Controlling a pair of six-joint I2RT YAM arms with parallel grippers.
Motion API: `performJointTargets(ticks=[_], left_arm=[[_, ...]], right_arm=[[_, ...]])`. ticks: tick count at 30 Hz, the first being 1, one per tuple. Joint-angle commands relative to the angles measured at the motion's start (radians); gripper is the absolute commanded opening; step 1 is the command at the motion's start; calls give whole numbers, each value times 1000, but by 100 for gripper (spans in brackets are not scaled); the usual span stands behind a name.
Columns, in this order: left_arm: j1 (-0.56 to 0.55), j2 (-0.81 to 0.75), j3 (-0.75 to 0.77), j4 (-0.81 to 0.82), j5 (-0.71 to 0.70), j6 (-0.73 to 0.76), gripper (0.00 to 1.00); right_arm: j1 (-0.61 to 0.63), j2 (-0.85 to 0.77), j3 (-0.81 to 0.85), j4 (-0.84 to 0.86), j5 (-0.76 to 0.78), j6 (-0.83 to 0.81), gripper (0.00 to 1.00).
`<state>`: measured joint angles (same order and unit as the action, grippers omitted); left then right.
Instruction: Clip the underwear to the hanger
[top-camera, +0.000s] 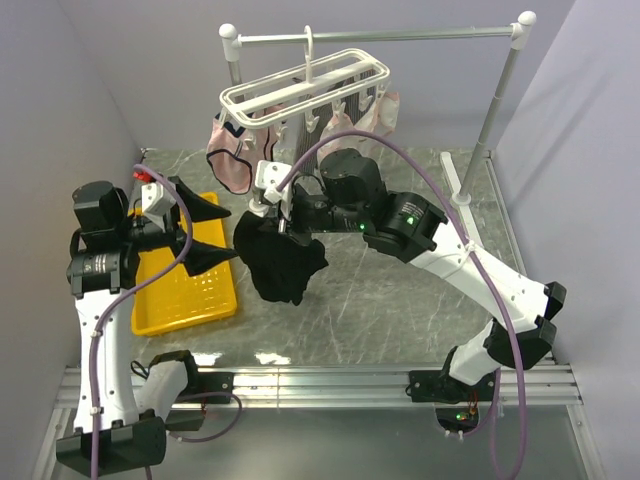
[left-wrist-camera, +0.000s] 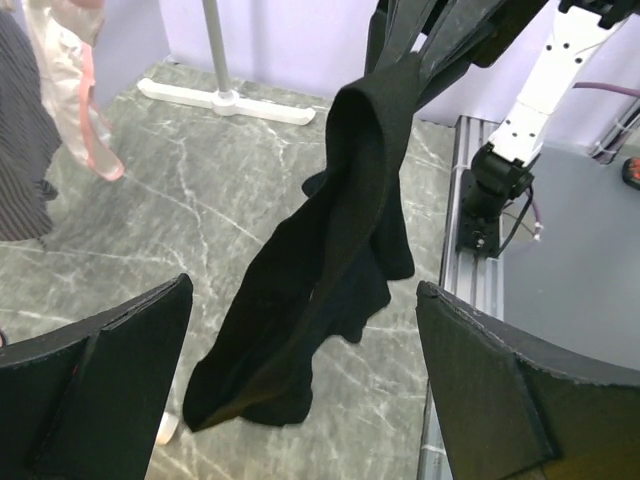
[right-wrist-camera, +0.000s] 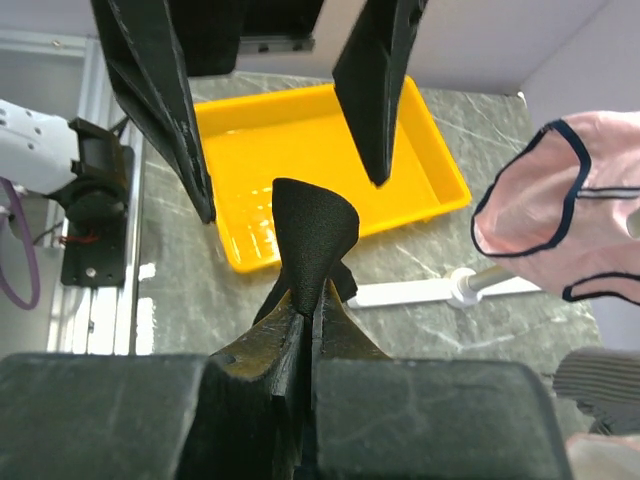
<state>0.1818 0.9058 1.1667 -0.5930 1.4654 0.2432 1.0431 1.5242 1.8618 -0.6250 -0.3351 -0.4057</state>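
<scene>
The black underwear (top-camera: 280, 266) hangs in a bunch from my right gripper, so I should pull it back from the hanger and bring its upper edge (top-camera: 250, 233) into my left gripper.
My right gripper (top-camera: 264, 214) is shut on the black underwear (top-camera: 280, 258) and holds it hanging above the table, below the white hanger (top-camera: 305, 85). In the right wrist view the jaws (right-wrist-camera: 308, 312) pinch a fold of the black fabric (right-wrist-camera: 314, 232). My left gripper (top-camera: 216, 232) is open and empty, just left of the hanging underwear. In the left wrist view the underwear (left-wrist-camera: 340, 250) hangs in front of and between the spread fingers (left-wrist-camera: 110, 370), not touching them. The hanger hangs by its hook from the grey rail, with its clips dangling.
A yellow tray (top-camera: 185, 285) lies under my left gripper. Pale pink underwear (top-camera: 232, 152) and a grey striped garment (top-camera: 298, 135) hang from the hanger. The grey rail stand (top-camera: 490, 120) has a white foot (left-wrist-camera: 225, 98) on the marbled table.
</scene>
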Motion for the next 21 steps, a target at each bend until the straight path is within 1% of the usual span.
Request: performJointTargets(ticks=[1, 2, 4, 7, 10, 12, 14, 15, 16, 17, 18, 19, 20, 21], left_arm=[[-11, -7, -29, 144, 43, -76, 99], [-21, -4, -25, 139, 27, -59, 99], [-36, 2, -30, 182, 13, -73, 99], [-74, 4, -50, 241, -28, -97, 99], [-114, 8, -78, 309, -24, -146, 99], [-140, 15, -79, 297, -7, -128, 98], [-146, 31, -67, 211, 19, -79, 89], [-146, 39, -46, 172, 39, -27, 84], [-146, 54, -35, 135, 50, 3, 74], [-146, 62, -10, 49, 58, 39, 68], [-146, 71, 2, 10, 65, 106, 63], [-146, 85, 13, -25, 84, 137, 52], [-148, 93, 30, -72, 95, 157, 46], [-150, 105, 37, -83, 107, 169, 41]], right_arm=[[-3, -12, 57, 16, -51, 24, 0], [-3, -30, 30, 46, -67, 25, 0], [-2, -44, 13, 67, -103, 28, 0], [-3, -52, 20, 70, -154, 27, 0], [-2, -79, -15, 103, -211, 22, 0], [0, -119, -51, 161, -225, 10, 0], [-2, -140, -95, 186, -237, -22, 0], [-2, -157, -102, 188, -240, -39, 0], [-2, -163, -124, 192, -242, -63, 0], [-2, -180, -137, 203, -240, -76, 0], [-3, -188, -153, 211, -239, -88, 0], [-2, -194, -179, 218, -236, -110, 0], [-2, -205, -190, 234, -223, -116, 0], [-2, -208, -200, 243, -220, -125, 0]])
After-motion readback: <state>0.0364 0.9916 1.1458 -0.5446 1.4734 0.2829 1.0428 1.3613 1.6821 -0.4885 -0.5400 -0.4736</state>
